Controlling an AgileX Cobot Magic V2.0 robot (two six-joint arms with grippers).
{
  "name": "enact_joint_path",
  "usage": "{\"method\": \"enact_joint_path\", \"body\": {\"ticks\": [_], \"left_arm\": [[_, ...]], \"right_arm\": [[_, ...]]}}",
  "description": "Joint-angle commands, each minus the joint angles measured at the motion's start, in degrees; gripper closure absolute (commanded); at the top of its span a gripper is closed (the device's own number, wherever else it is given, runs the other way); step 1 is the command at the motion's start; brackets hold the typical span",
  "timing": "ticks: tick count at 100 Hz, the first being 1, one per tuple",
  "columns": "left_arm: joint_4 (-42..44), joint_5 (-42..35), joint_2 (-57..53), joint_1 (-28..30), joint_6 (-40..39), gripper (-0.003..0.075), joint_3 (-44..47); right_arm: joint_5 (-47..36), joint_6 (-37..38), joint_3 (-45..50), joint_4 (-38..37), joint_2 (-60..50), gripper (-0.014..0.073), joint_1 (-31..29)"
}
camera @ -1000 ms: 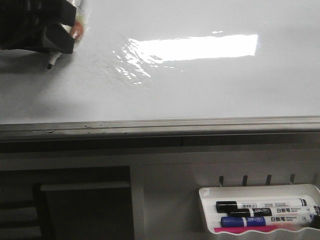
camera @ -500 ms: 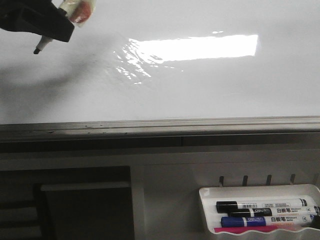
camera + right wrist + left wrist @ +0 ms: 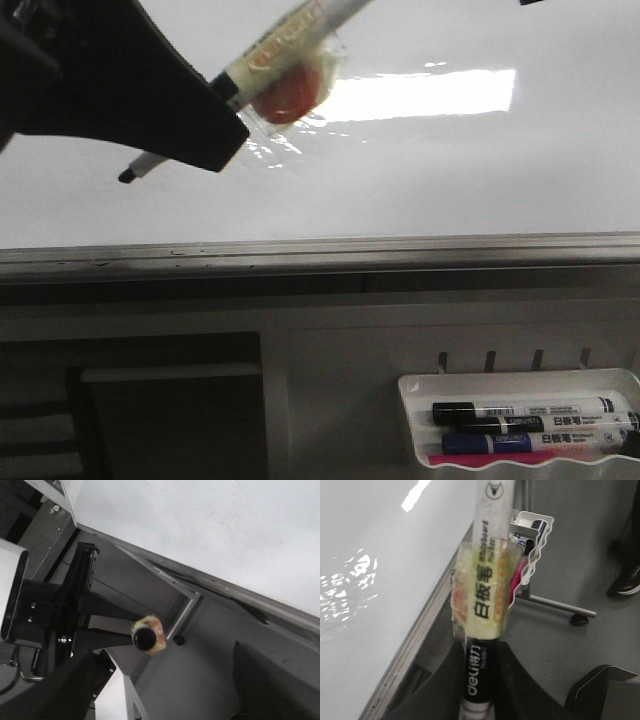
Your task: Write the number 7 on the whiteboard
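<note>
The marker's black band (image 3: pixel 225 88) near its tip is crowded by my left gripper's fingers, so my right gripper should grab the marker's white end (image 3: pixel 338 12) before I write the 7.
My left gripper (image 3: pixel 205 120) is shut on a white marker (image 3: pixel 280 48), which has a black band and a yellowish-orange tape wrap. Its dark tip (image 3: pixel 128 176) points down-left in front of the whiteboard (image 3: pixel 450 170). I cannot tell whether the tip touches the board. In the left wrist view the left gripper (image 3: pixel 480 685) clamps the marker (image 3: pixel 487 575) at its black band. No dark lines of a number 7 show on the board. My right gripper (image 3: pixel 167 690) is open and empty in front of the board, above its bottom edge. The marker's taped end (image 3: pixel 148 636) shows ahead of it.
The grey bottom rail (image 3: pixel 400 248) runs under the board. A wrinkled shiny patch (image 3: pixel 262 152) lies next to the marker. A small white tray (image 3: pixel 520 385) at the lower right holds a few markers (image 3: pixel 520 410). It also shows in the left wrist view (image 3: pixel 532 530).
My left gripper and the marker have moved from the board's upper left corner toward the right. They now look much larger and nearer the camera. The tip sits lower.
</note>
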Motion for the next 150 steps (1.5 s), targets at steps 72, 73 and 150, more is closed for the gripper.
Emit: {"method": "enact_joint_path", "body": {"ticks": [72,73,150], "left_arm": [[0.1,-8.7,3.3,-4.2,0.0,0.0741,-4.2],[0.1,-8.7,3.3,-4.2,0.0,0.0741,-4.2],[-8.3,-10.9,0.3,5.5,-1.1,0.0187,-5.3]], "right_arm": [[2.3,-2.7,-5.0,-2.3,7.0,0.033,9.5],[2.3,-2.8,-5.0,-2.3,7.0,0.0339,9.5],[-6.8,-8.9,-4.9,-2.1,4.3,0.0645,9.5]]}}
